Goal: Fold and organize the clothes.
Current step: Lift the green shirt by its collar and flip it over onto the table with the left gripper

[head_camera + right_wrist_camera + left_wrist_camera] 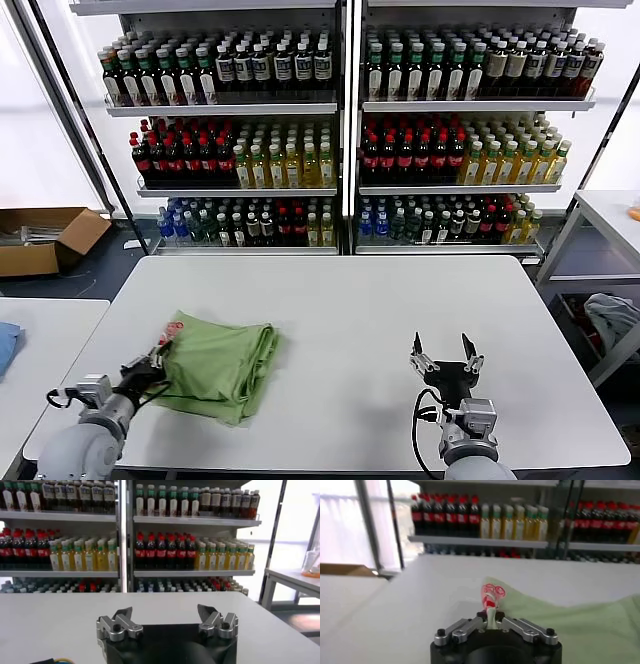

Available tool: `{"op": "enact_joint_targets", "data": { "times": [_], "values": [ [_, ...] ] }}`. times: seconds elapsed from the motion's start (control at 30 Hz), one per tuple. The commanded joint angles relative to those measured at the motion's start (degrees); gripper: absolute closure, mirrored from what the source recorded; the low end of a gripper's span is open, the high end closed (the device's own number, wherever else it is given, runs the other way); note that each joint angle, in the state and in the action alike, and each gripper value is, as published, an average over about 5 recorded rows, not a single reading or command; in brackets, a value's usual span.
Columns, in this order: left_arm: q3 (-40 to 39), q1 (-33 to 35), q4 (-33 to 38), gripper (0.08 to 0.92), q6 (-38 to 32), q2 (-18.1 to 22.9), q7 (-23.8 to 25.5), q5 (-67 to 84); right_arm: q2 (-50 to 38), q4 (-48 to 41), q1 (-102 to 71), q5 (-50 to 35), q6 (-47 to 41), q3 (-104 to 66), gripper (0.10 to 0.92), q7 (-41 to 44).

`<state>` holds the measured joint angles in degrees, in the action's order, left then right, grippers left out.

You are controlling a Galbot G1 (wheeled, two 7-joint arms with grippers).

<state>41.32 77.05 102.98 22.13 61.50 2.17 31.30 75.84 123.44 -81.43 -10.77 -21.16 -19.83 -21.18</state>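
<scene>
The polo shirt is lying with its logo side (172, 330) underneath, so the robot's left gripper should raise the pinched corner and turn the shirt over toward the table's middle (325, 350).
The clothes, a light green polo shirt (222, 368), lie folded into a thick pad on the white table's (340, 300) front left. Its red-and-white logo (491, 595) shows at the far left corner. My left gripper (158, 360) is shut on that corner, and in the left wrist view a thin fold of green fabric (491, 618) stands pinched between the jaws of the left gripper (491, 616). My right gripper (446, 351) hovers low over the table's front right, well away from the shirt; seen from its own wrist, the right gripper (165, 614) is open with nothing between the fingers.
Shelves of bottles (340, 130) stand behind the table. A cardboard box (45, 240) lies on the floor at the far left. A side table (45, 330) with a blue cloth (6, 345) stands to the left, and another table (610, 215) with a grey-blue bundle (612, 318) under it to the right.
</scene>
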Motion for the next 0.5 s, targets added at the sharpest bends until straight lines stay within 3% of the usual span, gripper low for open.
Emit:
{"op": "enact_joint_targets", "data": {
  "times": [0.03,0.23,0.37,0.5],
  "values": [
    [18.8,0.4,1.3,0.875,0.3,-9.7,-0.8,2.2,-0.6,-1.9,3.4,-1.2,-0.4,1.1,0.203,0.1],
    [20.7,0.9,2.9,0.875,0.6,-12.1,-0.9,2.1,-0.3,-3.0,4.1,-1.5,0.1,1.5,0.203,0.3],
    [18.6,0.7,6.2,0.875,0.4,-9.3,-0.7,0.0,-0.3,-2.8,3.7,-1.5,0.2,1.3,0.203,0.4],
    [14.0,1.8,10.7,0.875,0.1,-3.6,-0.1,-3.4,-0.6,-2.6,3.3,-1.7,0.2,0.7,0.203,0.4]
  ]
}}
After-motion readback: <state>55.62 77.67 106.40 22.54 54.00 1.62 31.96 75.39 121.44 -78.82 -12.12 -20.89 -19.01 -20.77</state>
